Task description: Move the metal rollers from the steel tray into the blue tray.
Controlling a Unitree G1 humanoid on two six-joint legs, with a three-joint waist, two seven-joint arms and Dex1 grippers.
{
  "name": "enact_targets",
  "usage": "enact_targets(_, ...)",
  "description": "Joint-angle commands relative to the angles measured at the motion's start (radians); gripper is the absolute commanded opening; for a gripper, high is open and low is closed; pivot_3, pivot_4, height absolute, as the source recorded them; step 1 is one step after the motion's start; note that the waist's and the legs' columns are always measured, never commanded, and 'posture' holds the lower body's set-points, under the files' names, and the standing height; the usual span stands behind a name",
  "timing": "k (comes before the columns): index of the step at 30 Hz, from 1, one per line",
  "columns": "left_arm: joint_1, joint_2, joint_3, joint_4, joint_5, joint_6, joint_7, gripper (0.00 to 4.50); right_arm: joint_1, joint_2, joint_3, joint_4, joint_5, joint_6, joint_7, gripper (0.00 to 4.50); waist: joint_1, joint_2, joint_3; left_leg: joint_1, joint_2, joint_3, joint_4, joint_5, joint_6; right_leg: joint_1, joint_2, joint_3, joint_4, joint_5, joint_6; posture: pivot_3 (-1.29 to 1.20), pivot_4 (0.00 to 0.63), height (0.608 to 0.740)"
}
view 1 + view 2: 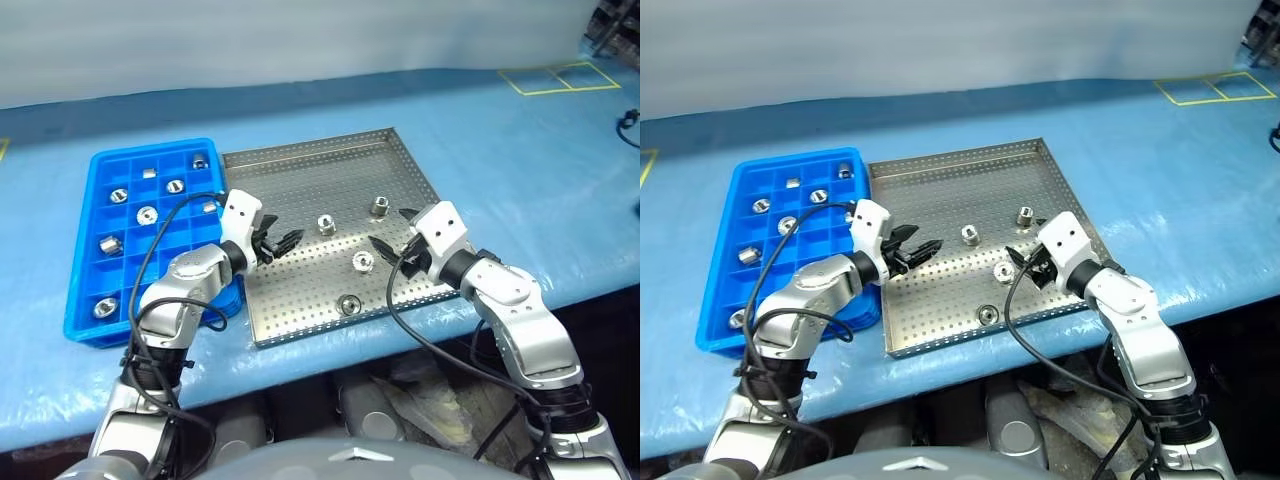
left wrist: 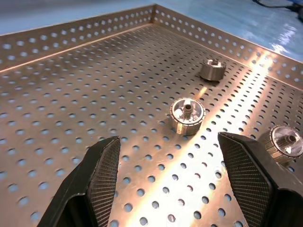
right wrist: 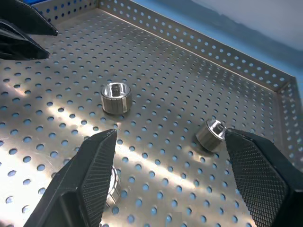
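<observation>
I keep moving forward until my left gripper's open fingers reach around the roller's sides, because the central roller is upright and free, in line with them.
The steel tray lies in the middle of the table and holds several metal rollers: one near the centre, one to its right, one nearer me and one by the front rim. The blue tray lies against its left side with several rollers in its compartments. My left gripper hangs open and empty over the steel tray's left part, facing the central roller. Over the tray's right part my right gripper is open and empty, with two rollers ahead of it.
The table is covered with a blue sheet. Both trays lie close to the table's front edge. Yellow tape squares mark the far right. Black cables run from both wrists, one over the blue tray's front part.
</observation>
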Motion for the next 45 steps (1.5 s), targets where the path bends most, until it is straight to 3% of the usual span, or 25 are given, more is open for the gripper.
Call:
enact_targets(1,-0.044,-0.004,-0.016,0.033,0.023,-0.045,-0.017,3.57,0.003,0.001,-0.005,-0.048,0.015,0.005,0.004,3.83,-0.025,0.000,0.000,0.000,0.000,0.000,0.000,0.000,0.000,0.000,0.000,0.001,0.000,0.000,0.001,-0.34,0.150,0.740)
enact_targets(12,-0.147,-0.017,-0.078,0.178,0.095,-0.089,-0.059,3.57,0.008,0.002,0.008,-0.047,0.016,0.019,0.015,3.83,-0.080,0.000,0.000,0.000,-0.002,0.000,0.000,0.000,0.001,0.000,0.000,0.005,0.000,0.000,0.006,-0.34,0.150,0.740)
enact_targets(33,-0.209,-0.105,-0.058,0.350,0.181,-0.134,0.039,3.57,0.004,0.010,0.013,-0.046,0.009,0.016,0.004,3.83,-0.081,0.000,0.000,0.000,-0.003,0.000,0.000,0.000,0.001,0.000,0.000,0.005,0.000,0.001,0.006,-0.34,0.150,0.740)
enact_targets(38,-0.214,-0.116,-0.031,0.366,0.185,-0.148,0.061,2.09,0.007,0.007,0.017,-0.051,0.005,0.017,0.004,3.83,-0.081,0.000,0.000,0.000,-0.003,0.000,0.000,0.000,0.001,0.000,-0.001,0.006,0.000,0.001,0.006,-0.34,0.150,0.740)
enact_targets(45,-0.211,-0.107,-0.041,0.363,0.192,-0.141,0.044,2.09,-0.002,0.006,0.015,-0.051,0.006,0.017,0.004,3.83,-0.081,0.000,0.000,0.000,-0.003,0.000,0.000,0.000,0.001,0.000,-0.001,0.006,0.000,0.001,0.006,-0.34,0.150,0.740)
